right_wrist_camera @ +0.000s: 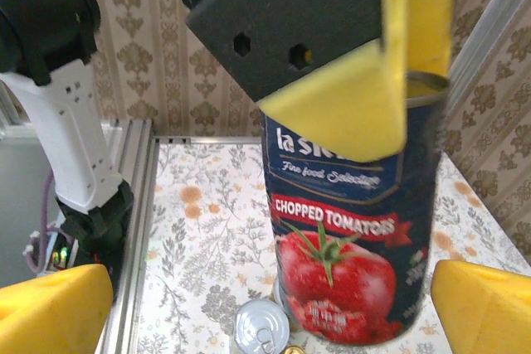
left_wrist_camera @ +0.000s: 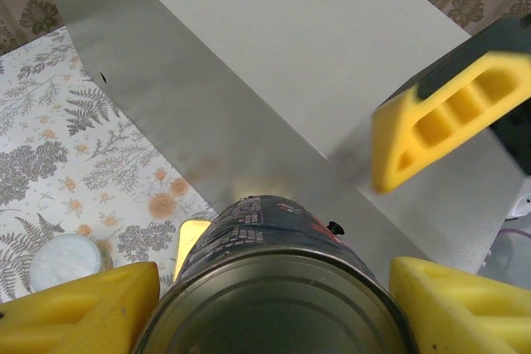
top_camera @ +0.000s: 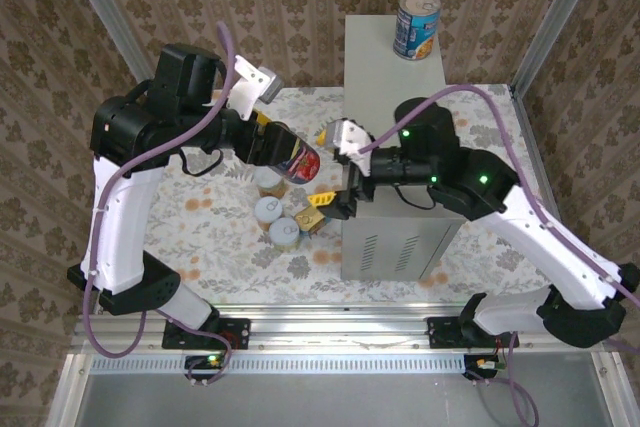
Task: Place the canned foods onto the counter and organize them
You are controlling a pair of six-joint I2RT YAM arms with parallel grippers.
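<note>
I see the dark can (top_camera: 297, 160) slanting in my left gripper, so I should hold the can's lower end (top_camera: 307, 170) with my right gripper while my left gripper opens and takes it again upright.
My left gripper (top_camera: 272, 142) is shut on a dark can (top_camera: 300, 160) with a chopped-tomato label, held in the air left of the counter (top_camera: 395, 67), the tall grey box. From the left wrist, the can (left_wrist_camera: 274, 288) sits between the yellow fingers (left_wrist_camera: 79, 312), with the counter's side (left_wrist_camera: 249, 80) beyond. My right gripper (top_camera: 326, 175) stands open beside the can's far end. In the right wrist view the can (right_wrist_camera: 348, 238) hangs ahead, between my wide yellow fingertips (right_wrist_camera: 50, 308). A blue can (top_camera: 417, 24) stands upright on the counter's far end.
Three round cans (top_camera: 270, 209) with silvery lids stand clustered on the floral floor below the held can; one lid (right_wrist_camera: 261, 327) shows from the right wrist. Metal frame rails (top_camera: 300, 317) border the near edge. Patterned walls close in on the left, back and right.
</note>
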